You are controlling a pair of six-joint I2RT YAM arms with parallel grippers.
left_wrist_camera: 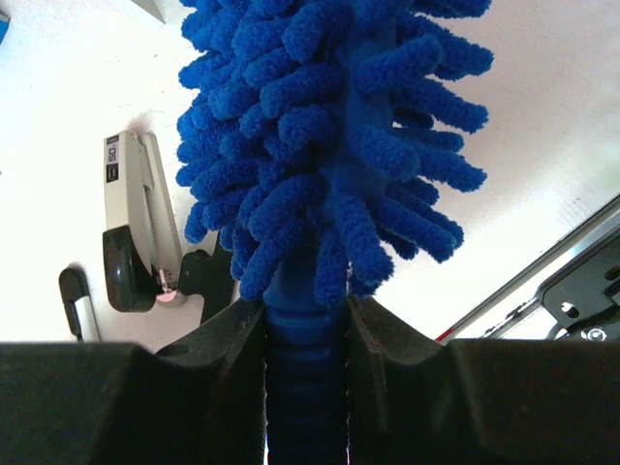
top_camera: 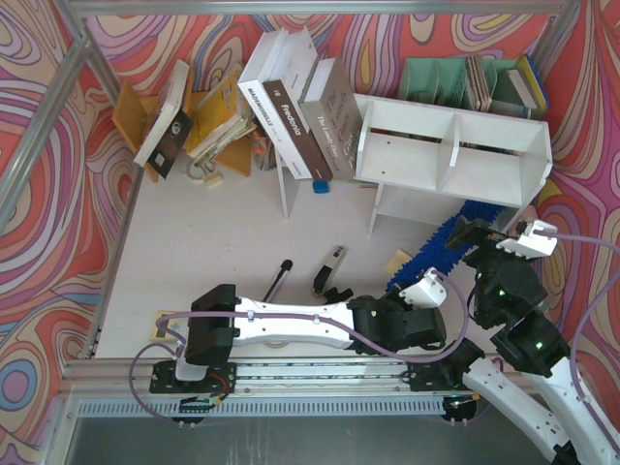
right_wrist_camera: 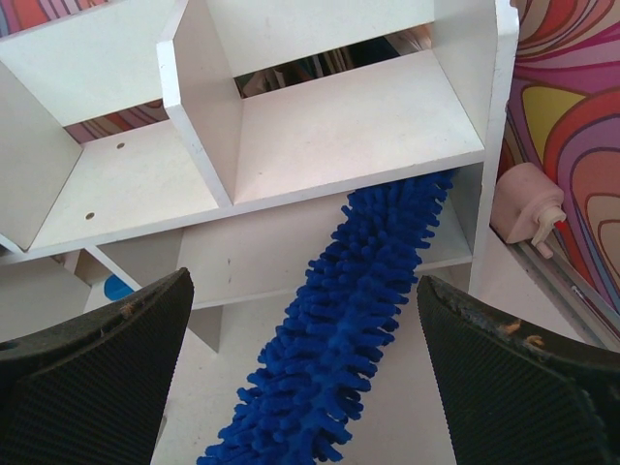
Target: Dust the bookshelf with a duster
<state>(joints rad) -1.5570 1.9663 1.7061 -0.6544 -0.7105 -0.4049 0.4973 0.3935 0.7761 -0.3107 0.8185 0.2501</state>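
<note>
The duster's tip is near the bookshelf's side panel (right_wrist_camera: 468, 208) by the pale bottle, so the robot's left gripper should sweep back toward the books along the bookshelf's lower level (top_camera: 399, 201).
The white bookshelf (top_camera: 455, 155) stands at the back right, and the right wrist view shows both of its tiers (right_wrist_camera: 339, 136). The blue fluffy duster (top_camera: 431, 254) slants from the table up into the lower tier, its tip (right_wrist_camera: 387, 242) under the right end of the middle board. My left gripper (top_camera: 426, 291) is shut on the duster's ribbed blue handle just below the strands (left_wrist_camera: 320, 145), the jaws (left_wrist_camera: 305, 310) pressed against both sides. My right gripper (top_camera: 475, 237) hovers above the duster in front of the shelf, open (right_wrist_camera: 305, 291), with nothing touching its pads.
A black-and-silver handheld tool (top_camera: 329, 271) and a black stick (top_camera: 279, 276) lie left of the duster. Books lean against a thin white panel (top_camera: 291, 107). A green organiser (top_camera: 436, 77) stands behind the shelf. A pale bottle (right_wrist_camera: 523, 203) sits by its right side.
</note>
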